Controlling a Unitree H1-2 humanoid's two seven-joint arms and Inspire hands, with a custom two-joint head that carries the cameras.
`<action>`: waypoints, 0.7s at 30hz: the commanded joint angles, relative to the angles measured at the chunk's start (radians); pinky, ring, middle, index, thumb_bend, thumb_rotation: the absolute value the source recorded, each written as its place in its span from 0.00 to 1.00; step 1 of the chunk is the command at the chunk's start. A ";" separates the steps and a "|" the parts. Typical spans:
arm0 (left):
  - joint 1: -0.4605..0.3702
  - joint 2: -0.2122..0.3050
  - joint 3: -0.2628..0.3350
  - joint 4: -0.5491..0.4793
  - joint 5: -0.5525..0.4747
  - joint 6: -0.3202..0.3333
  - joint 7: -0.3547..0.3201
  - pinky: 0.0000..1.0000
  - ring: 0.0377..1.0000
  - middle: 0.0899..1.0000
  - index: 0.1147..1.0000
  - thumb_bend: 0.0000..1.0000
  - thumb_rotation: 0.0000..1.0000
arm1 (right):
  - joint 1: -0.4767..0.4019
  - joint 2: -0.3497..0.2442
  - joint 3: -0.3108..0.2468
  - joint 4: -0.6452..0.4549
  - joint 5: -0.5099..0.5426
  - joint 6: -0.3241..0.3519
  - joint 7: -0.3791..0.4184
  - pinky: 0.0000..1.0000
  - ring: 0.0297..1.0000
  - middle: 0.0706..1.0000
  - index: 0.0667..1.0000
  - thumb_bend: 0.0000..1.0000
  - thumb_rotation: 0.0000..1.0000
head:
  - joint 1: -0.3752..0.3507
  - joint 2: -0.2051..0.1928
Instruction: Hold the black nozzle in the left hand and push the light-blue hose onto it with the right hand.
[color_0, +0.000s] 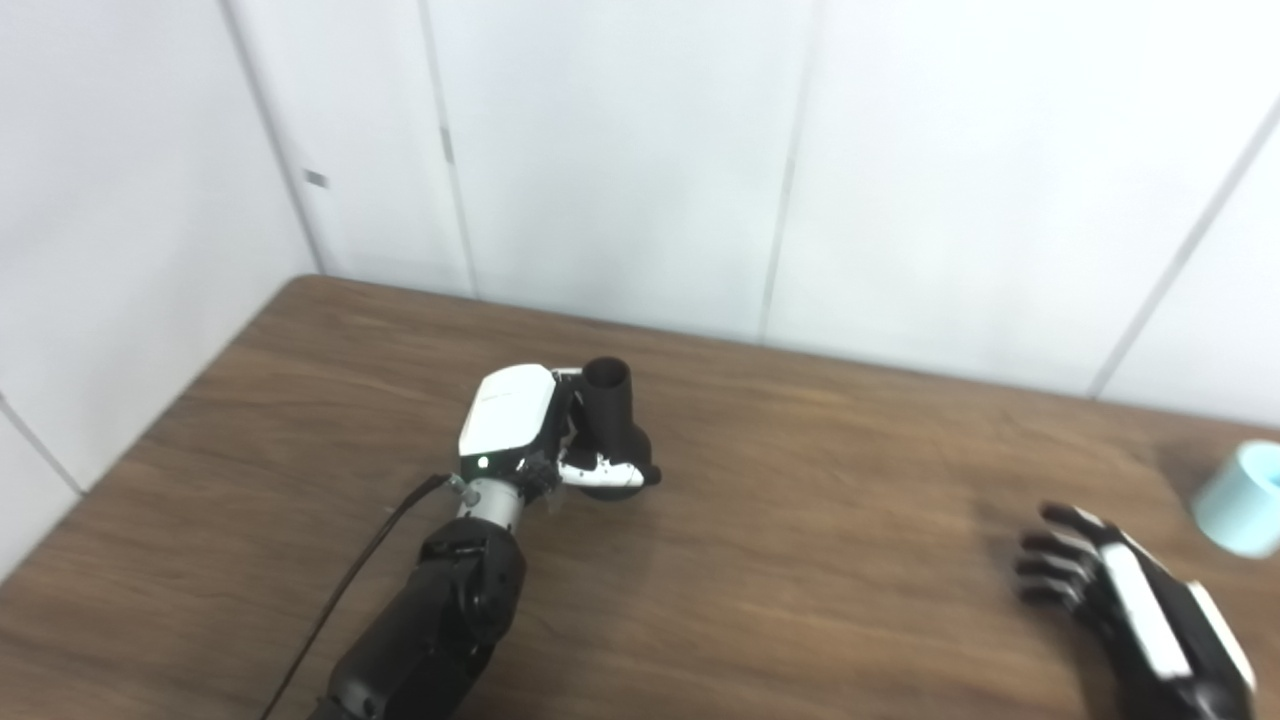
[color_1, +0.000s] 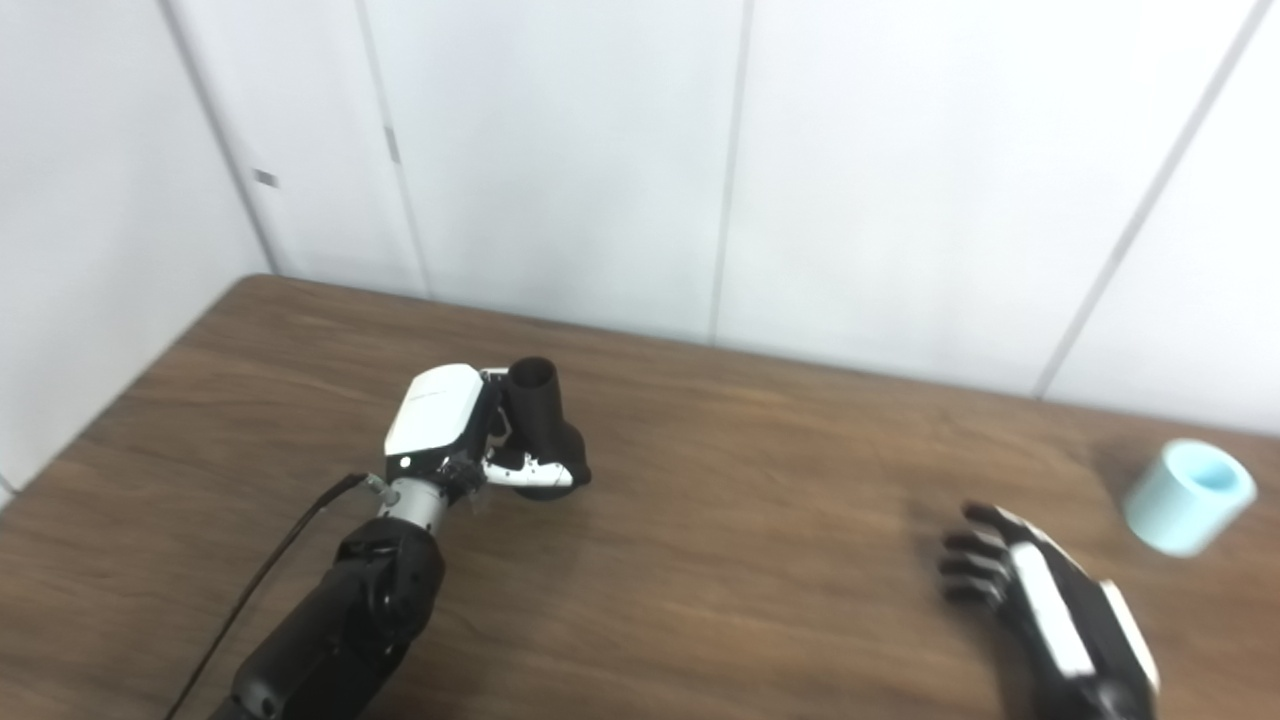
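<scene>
The light-blue hose will come to a stop above the nozzle's base when the robot pushes it on, because the black nozzle's narrow neck gets wider at the nozzle's base.
The black nozzle stands upright on the wooden table, its round mouth facing up. My left hand is wrapped around its lower part, thumb across the base. At the far right stands the light-blue hose piece, a short wide tube upright on its end. My right hand hovers low over the table to the left of and nearer than the hose, fingers spread and curled, holding nothing and not touching the hose.
White wall panels run along the table's far edge and left side. A black cable trails from the left wrist toward the near edge. Bare wood lies between the two hands.
</scene>
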 joint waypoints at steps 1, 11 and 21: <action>-0.011 -0.011 -0.017 -0.033 0.028 -0.005 -0.026 0.44 0.51 0.44 0.41 0.52 0.00 | -0.017 -0.005 0.003 -0.003 -0.004 -0.040 0.007 0.53 0.57 0.59 0.68 0.39 0.74 | 0.001 0.001; -0.001 -0.074 -0.054 -0.023 0.027 -0.081 -0.050 0.45 0.50 0.43 0.42 0.53 0.00 | -0.007 0.014 0.024 -0.088 -0.019 0.014 -0.017 0.51 0.57 0.59 0.67 0.36 0.80 | -0.145 0.040; -0.039 -0.124 -0.120 0.042 0.054 -0.150 -0.059 0.41 0.47 0.40 0.42 0.53 0.00 | -0.041 0.001 -0.058 -0.250 -0.004 0.115 -0.063 0.53 0.58 0.60 0.67 0.38 0.51 | -0.235 0.060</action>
